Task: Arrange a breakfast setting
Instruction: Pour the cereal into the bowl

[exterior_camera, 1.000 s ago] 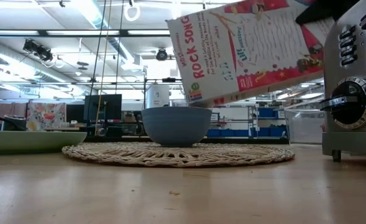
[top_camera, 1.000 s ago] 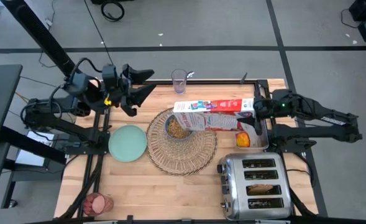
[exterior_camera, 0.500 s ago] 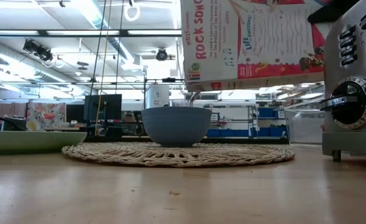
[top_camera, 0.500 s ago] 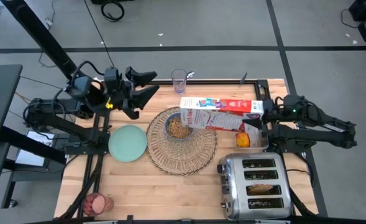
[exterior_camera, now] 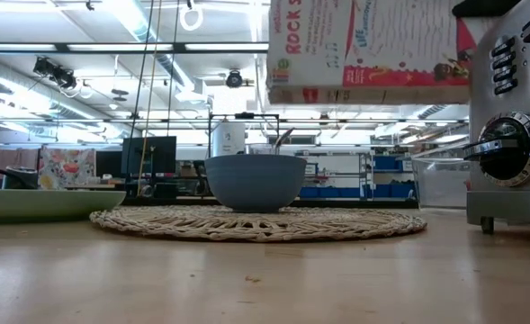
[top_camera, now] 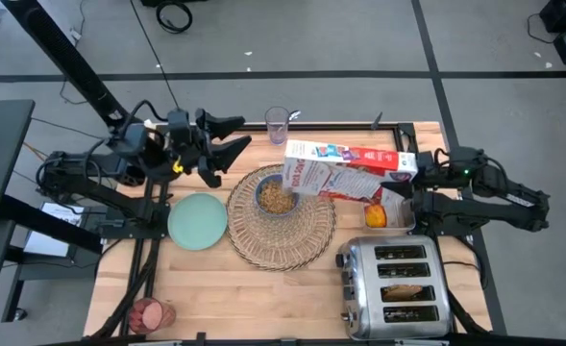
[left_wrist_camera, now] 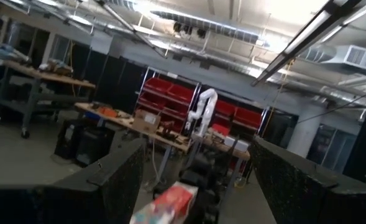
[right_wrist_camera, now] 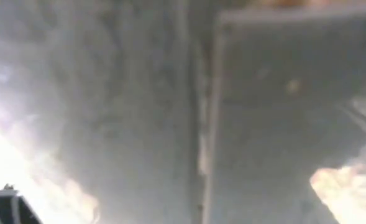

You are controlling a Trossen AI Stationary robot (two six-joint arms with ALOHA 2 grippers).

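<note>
The blue bowl holds cereal (top_camera: 276,198) and the cereal box is level over it, so the robot's right gripper should tip the box (top_camera: 313,177) upright and hand it to the left gripper.
My right gripper (top_camera: 415,171) is shut on a red-and-white cereal box (top_camera: 350,168), which lies about level in the air over the right of the woven placemat (top_camera: 281,226); it also shows in the low view (exterior_camera: 363,45). A blue bowl (top_camera: 276,197) holding cereal stands on the placemat. The mint-green plate (top_camera: 198,221) lies left of the placemat. My left gripper (top_camera: 236,135) is open and empty, above the far left of the table. The apple (top_camera: 376,216) lies in a clear plastic tub. The toast (top_camera: 407,288) is in the toaster. The pink drink (top_camera: 151,312) stands near left. My right gripper holds the cereal box at its closed bottom end (top_camera: 406,165), coming level from the table's right side. The box is lifted clear, about level, its open end (top_camera: 290,173) above the bowl's right edge. The fingers themselves are hidden by the box and the wrist.
A silver toaster (top_camera: 395,286) stands at the near right and fills the right of the low view (exterior_camera: 512,135). A clear glass (top_camera: 278,123) with a spoon in it stands at the far edge. The clear plastic tub (top_camera: 403,210) lies under the right arm. Bare wood shows near centre.
My right gripper has drawn back toward the table's right edge and turned the cereal box from mouth-down over the bowl to about level, its open end lifted. My left gripper has shifted slightly toward the right, still open.
</note>
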